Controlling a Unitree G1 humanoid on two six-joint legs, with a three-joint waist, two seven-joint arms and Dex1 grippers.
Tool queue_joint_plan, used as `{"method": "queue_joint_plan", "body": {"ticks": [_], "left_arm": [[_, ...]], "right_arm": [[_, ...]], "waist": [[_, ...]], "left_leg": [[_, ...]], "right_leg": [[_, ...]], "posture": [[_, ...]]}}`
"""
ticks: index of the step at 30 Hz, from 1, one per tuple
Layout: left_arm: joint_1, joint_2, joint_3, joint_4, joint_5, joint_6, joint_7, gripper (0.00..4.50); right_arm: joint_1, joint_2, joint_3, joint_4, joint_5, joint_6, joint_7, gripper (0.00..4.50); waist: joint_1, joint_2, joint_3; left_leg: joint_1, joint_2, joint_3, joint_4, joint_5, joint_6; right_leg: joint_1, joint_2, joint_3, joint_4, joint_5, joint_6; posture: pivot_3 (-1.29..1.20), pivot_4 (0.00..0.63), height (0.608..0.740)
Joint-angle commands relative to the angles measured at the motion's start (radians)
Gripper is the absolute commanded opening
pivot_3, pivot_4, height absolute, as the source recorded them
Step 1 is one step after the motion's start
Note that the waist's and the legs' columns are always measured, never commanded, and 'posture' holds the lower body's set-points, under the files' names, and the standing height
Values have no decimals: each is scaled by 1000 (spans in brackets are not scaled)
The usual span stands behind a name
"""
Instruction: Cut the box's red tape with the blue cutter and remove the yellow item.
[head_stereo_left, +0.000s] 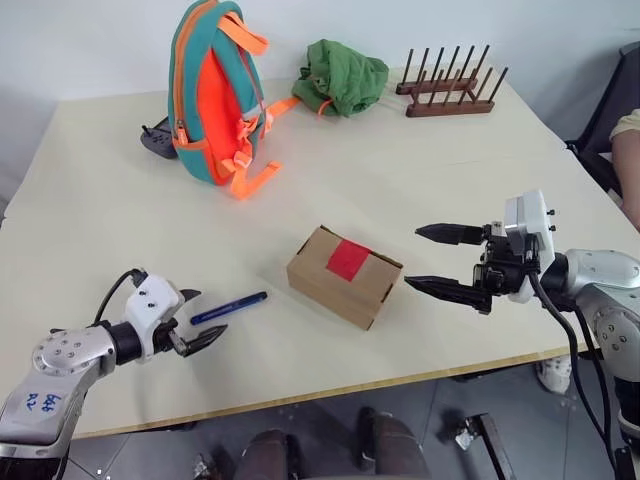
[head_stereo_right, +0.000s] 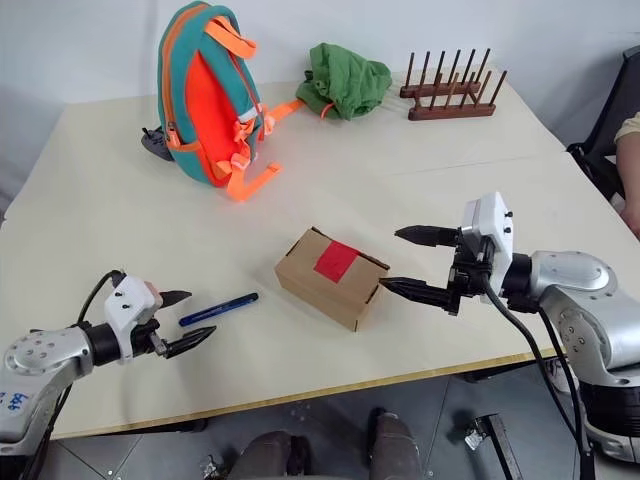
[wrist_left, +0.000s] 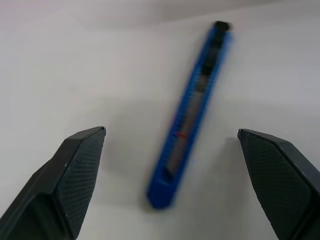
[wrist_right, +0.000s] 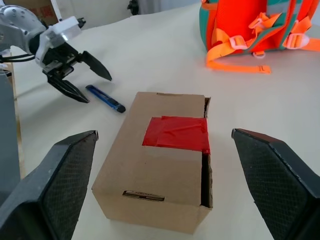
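The black slider (wrist_left: 212, 58) is far back along the blue cutter's slot, so the blade (wrist_left: 183, 131) will come out of the front when the robot pushes the slider.
The brown box (head_stereo_left: 345, 276) lies near the table's front edge, its top flaps shut under a patch of red tape (head_stereo_left: 348, 260). The blue cutter (head_stereo_left: 229, 307) lies flat on the table to the box's left. My left gripper (head_stereo_left: 212, 312) is open just short of the cutter's near end, and its fingers (wrist_left: 75, 170) stand either side of the cutter (wrist_left: 192, 115) without touching it. My right gripper (head_stereo_left: 412, 257) hovers open to the right of the box, pointing at it, with the tape (wrist_right: 176, 134) between its fingers' line of sight. The yellow item is hidden.
An orange-and-teal backpack (head_stereo_left: 215, 95) stands at the back left with a black gadget (head_stereo_left: 157, 138) beside it. A green cloth (head_stereo_left: 342, 75) and a wooden peg rack (head_stereo_left: 450, 85) lie at the back right. A person's arm (head_stereo_left: 628, 150) shows at the right edge.
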Motion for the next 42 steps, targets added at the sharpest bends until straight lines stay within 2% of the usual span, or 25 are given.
{"method": "queue_joint_plan", "body": {"ticks": [1, 12, 20, 28, 33, 36, 42], "left_arm": [[16, -17, 55, -26, -10, -85, -24, 4486], [-80, -25, 64, 117, 11, -327, -136, 4486], [-162, 20, -45, 238, 59, -427, -280, 4486], [-288, 15, -155, 436, 157, -475, -307, 4486], [-291, 36, -191, 500, 184, -505, -338, 4486], [-271, 51, -210, 515, 187, -504, -362, 3884], [-251, 52, -216, 533, 181, -514, -369, 2070]], "right_arm": [[-25, 0, -5, -6, 3, -16, 15, 4500], [-45, 5, -9, -14, 36, -3, 42, 4500], [49, -60, -69, -102, 87, 13, 103, 4500], [87, -47, -99, -173, 121, 36, 20, 4500], [120, -54, -120, -195, 127, 39, -2, 4500], [127, -56, -126, -199, 127, 40, -13, 4500], [129, -62, -125, -197, 126, 37, -18, 4500]], "waist": [[2, -2, 1], [0, -4, 3], [3, -5, 3], [-1, -6, 3], [0, -6, 3], [-4, -5, 3], [-11, -4, 2]], "left_leg": [[0, 0, 0, 0, 0, 0], [0, 0, 0, 1, 0, 0], [0, 0, 2, 1, 0, 0], [0, 1, 3, 3, 0, 0], [0, 1, 6, 5, 0, 0], [1, 1, 6, 8, 0, 0], [5, 3, 3, 10, 0, 0]], "right_leg": [[0, 0, 0, 0, 0, 0], [1, 0, -2, 0, 0, 0], [1, 1, -3, 0, 0, 0], [1, 1, -2, 2, 0, 0], [2, 1, -2, 4, 0, 0], [2, 1, -1, 6, 0, 0], [3, 1, 2, 11, 1, -2]], "posture": [[0, 150, 740], [0, 150, 740], [0, 150, 740], [0, 150, 740], [0, 150, 740], [0, 150, 740], [0, 150, 740]]}}
